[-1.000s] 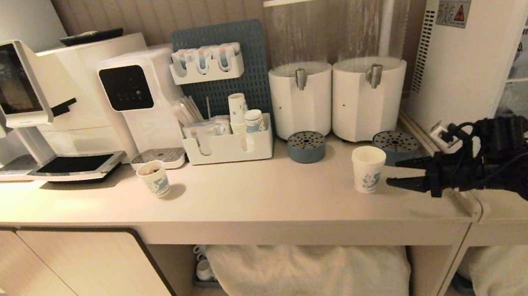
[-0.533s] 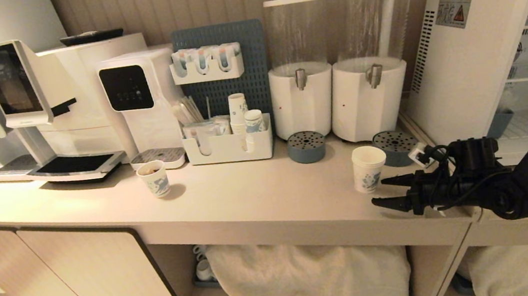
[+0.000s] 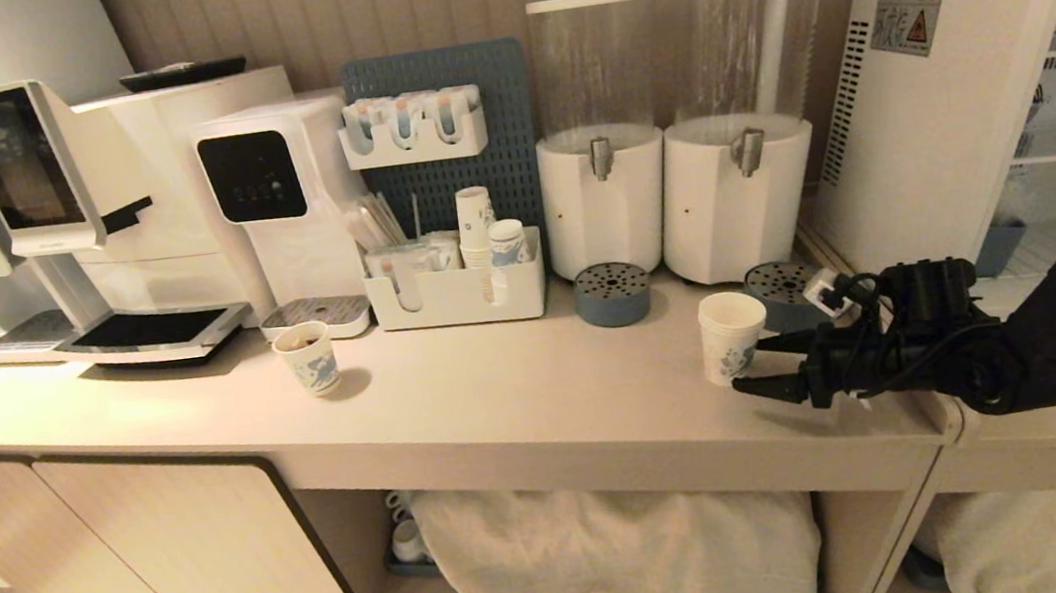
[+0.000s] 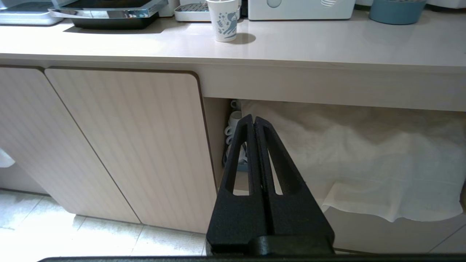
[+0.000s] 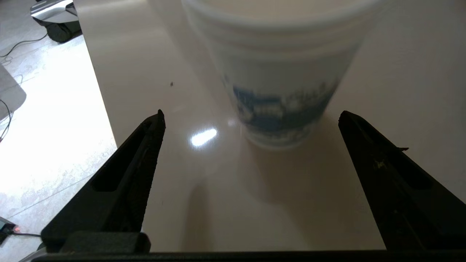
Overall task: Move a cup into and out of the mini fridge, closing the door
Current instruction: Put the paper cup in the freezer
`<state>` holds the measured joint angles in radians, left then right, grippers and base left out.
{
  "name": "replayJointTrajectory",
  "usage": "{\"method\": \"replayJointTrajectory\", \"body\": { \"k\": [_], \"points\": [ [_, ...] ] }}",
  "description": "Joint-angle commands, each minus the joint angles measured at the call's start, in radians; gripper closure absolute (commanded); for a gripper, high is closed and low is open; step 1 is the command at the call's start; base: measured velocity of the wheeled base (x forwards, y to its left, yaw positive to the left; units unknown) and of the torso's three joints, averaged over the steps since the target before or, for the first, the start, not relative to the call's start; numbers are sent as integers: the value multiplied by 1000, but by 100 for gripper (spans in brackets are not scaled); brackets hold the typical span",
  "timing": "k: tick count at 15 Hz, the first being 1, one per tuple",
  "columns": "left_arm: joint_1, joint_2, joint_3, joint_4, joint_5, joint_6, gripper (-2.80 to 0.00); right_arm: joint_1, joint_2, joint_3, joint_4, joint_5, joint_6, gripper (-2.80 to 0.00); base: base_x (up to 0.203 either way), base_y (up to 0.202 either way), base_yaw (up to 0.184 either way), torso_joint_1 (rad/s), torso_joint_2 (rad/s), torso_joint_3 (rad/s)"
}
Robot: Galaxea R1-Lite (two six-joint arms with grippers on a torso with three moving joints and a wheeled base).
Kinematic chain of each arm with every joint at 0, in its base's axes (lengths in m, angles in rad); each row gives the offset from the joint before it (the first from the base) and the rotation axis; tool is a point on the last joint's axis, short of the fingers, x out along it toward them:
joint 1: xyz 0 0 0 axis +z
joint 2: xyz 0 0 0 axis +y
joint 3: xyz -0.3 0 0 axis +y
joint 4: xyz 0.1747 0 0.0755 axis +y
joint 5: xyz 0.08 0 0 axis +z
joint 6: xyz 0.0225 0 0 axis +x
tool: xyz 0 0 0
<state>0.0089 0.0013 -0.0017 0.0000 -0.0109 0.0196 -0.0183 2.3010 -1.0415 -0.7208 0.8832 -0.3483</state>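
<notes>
The white cup (image 3: 731,332) stands upright and centred in front of the right gripper's open fingers. They should keep moving forward until the cup has them on both sides of its blue print (image 3: 736,361), and then close.
The cup (image 3: 733,337), white paper with a blue print, stands upright on the counter near its right end. My right gripper (image 3: 750,365) is open right beside it, level with its lower half. In the right wrist view the cup (image 5: 280,72) fills the space just ahead of the right gripper (image 5: 251,113), one fingertip to either side, neither touching. The mini fridge (image 3: 928,106) stands at the far right, its wire shelves showing at the front; the door is out of view. My left gripper (image 4: 253,118) is shut on nothing, parked low before the cabinet.
A second cup with a brown interior (image 3: 309,357) stands further left on the counter. Two white drink dispensers (image 3: 737,195) with blue drip cups (image 3: 612,293) stand behind the cup. A white organiser with stacked cups (image 3: 457,295) and coffee machines (image 3: 174,199) line the back.
My right arm has come left and a little forward from in front of the fridge, bringing its open fingers up to the cup. The cup has stayed put.
</notes>
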Motion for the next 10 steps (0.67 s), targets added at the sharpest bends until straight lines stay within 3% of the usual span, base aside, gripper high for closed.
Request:
{"method": "replayJointTrajectory", "body": {
  "k": [1,10],
  "points": [
    [0,1,0,1,0,0,0,2,10,-26,1,5,-3,-280,0,0,0,0,0,0],
    [0,0,0,2,2,0,0,42,42,-197,149,-4,2,-280,0,0,0,0,0,0]
  ]
}}
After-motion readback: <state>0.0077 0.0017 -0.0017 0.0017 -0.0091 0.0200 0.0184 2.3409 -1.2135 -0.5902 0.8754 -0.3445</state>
